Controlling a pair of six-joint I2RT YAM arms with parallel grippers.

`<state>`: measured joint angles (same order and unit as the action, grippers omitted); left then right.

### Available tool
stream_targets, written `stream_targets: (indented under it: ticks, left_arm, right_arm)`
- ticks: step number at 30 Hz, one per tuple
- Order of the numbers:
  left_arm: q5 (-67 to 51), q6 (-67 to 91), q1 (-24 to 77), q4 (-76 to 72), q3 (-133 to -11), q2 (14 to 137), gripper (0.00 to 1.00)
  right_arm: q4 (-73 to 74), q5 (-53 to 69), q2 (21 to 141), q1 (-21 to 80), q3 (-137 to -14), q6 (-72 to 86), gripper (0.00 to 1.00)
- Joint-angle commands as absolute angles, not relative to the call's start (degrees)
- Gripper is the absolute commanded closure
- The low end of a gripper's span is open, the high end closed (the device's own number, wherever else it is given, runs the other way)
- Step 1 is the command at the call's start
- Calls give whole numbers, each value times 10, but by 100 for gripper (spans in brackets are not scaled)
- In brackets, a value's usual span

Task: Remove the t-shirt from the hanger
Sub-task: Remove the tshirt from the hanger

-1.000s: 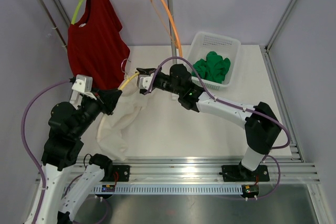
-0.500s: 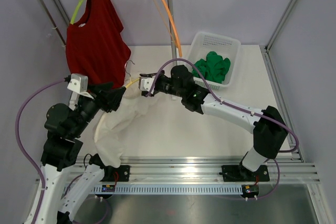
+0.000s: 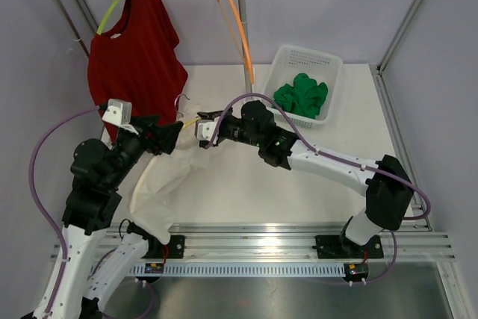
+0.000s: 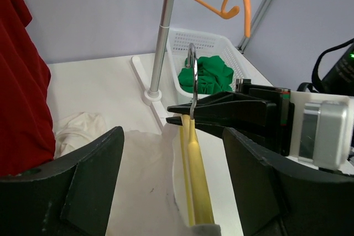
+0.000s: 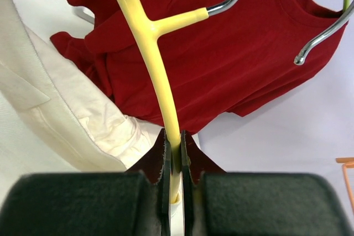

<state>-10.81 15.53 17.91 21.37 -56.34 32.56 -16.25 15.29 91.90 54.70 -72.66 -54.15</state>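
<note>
My right gripper blocks the yellow hanger's arm end [image 5: 172, 122] where the t-shirt slides off, so next my left gripper takes the hook [image 4: 194, 95] before my right gripper opens.
A cream t-shirt [image 3: 160, 184] droops from a yellow hanger [image 3: 188, 120] over the table's left side. My right gripper [image 5: 175, 153] is shut on the hanger's yellow arm [image 5: 149, 31], just below its metal hook. My left gripper [image 4: 174, 181] stands open, its dark fingers [image 4: 83, 181] on either side of the hanger [image 4: 196, 175] and the cream cloth [image 4: 138, 181], touching neither. In the top view the left gripper [image 3: 173, 136] sits just left of the right gripper [image 3: 200, 121]. The shirt's lower part hangs over the table's near edge.
A red t-shirt [image 3: 134, 57] hangs on a green hanger from the rack at back left, close behind both grippers. An empty orange hanger [image 3: 237, 24] hangs by the rack's right pole. A white basket [image 3: 328, 65] with green cloth [image 3: 301, 95] stands at back right.
My left gripper has opened and let go of the cream cloth, which now droops lower. The right gripper still pinches the yellow hanger and has shifted slightly.
</note>
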Motion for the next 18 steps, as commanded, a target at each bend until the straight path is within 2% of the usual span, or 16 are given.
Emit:
stream_targets:
  ticks: [1,7,12,15,18]
  left_arm:
    - [-82,137,181,220,-588,333,24]
    - [-72,132,181,236,-595,338,24]
    - [-77,127,181,241,-599,349,30]
    - [-83,126,181,241,-600,352,34]
    - [-95,125,181,237,-599,355,44]
  right_arm:
    - [-239,133,871,565,-727,-558,100]
    - [-324,84,894,581,-693,-641,100]
    - [-346,57,916,584,-691,-698,100]
    - [-341,54,918,586,-691,-710,100]
    - [-340,47,918,586,-695,-712,100]
